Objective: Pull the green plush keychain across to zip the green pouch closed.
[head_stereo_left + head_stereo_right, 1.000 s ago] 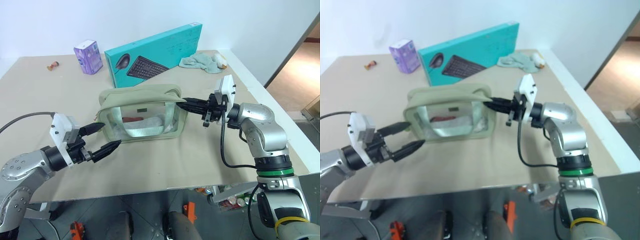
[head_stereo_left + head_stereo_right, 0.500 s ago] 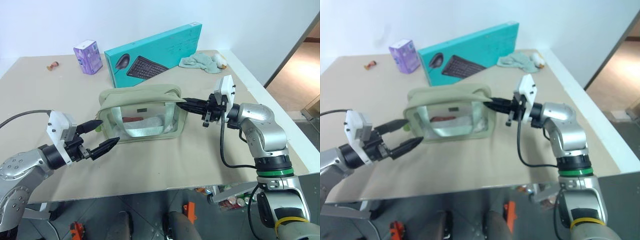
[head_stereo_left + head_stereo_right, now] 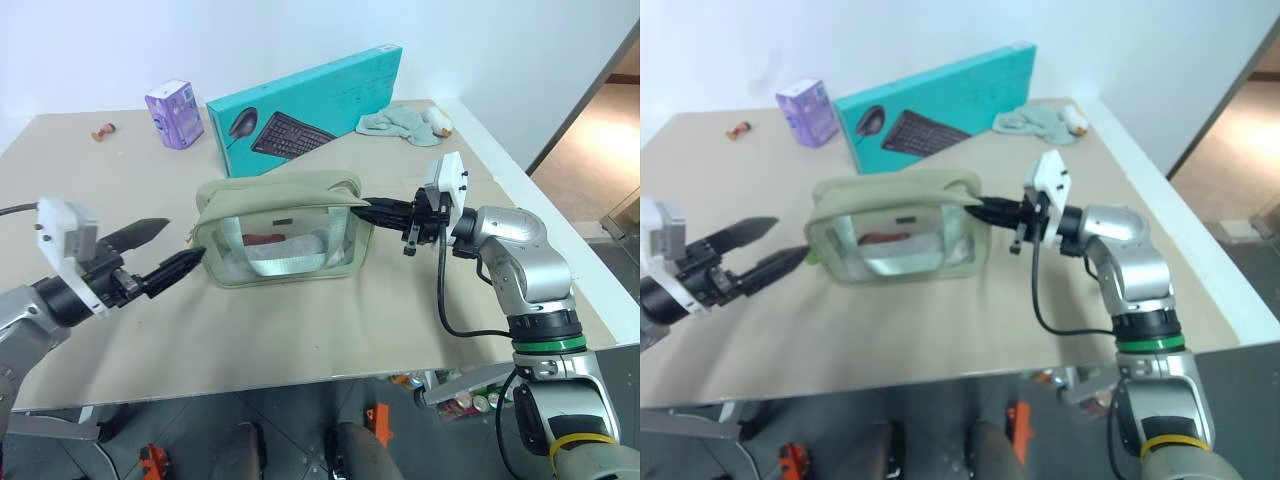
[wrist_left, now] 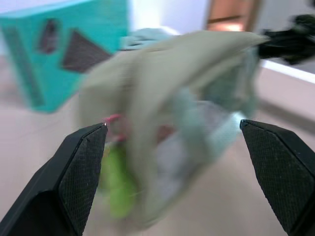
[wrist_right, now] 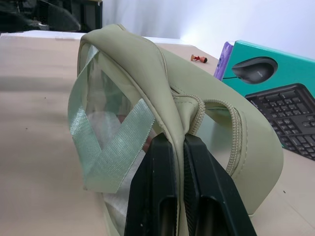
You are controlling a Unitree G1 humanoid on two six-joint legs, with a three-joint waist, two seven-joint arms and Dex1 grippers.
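The green plush keychain (image 4: 119, 172) hangs free in front of my left gripper's open fingers, so I should keep moving in until they close on its lower end (image 4: 121, 204).
The green pouch (image 3: 285, 235) stands in the middle of the table, its clear front panel facing me. My right gripper (image 3: 362, 208) is shut on the fabric at the pouch's right end, by the end of the zipper (image 5: 199, 105); the pinch shows close up in the right wrist view (image 5: 178, 142). The green plush keychain (image 4: 115, 179) hangs at the pouch's left end on a pinkish cord. My left gripper (image 3: 185, 240) is open and empty, a little left of that end, pointing at it. In the left wrist view its fingers (image 4: 83, 162) frame the pouch (image 4: 162, 93).
A teal keyboard box (image 3: 310, 105) leans behind the pouch. A purple carton (image 3: 175, 113) and a small figurine (image 3: 103, 130) stand at the back left, a pale mint cloth (image 3: 400, 122) at the back right. The table edge (image 3: 520, 185) runs close past my right arm.
My left gripper has drawn back to the left and slightly up, away from the pouch's left end, staying open. The right gripper and the pouch have not moved.
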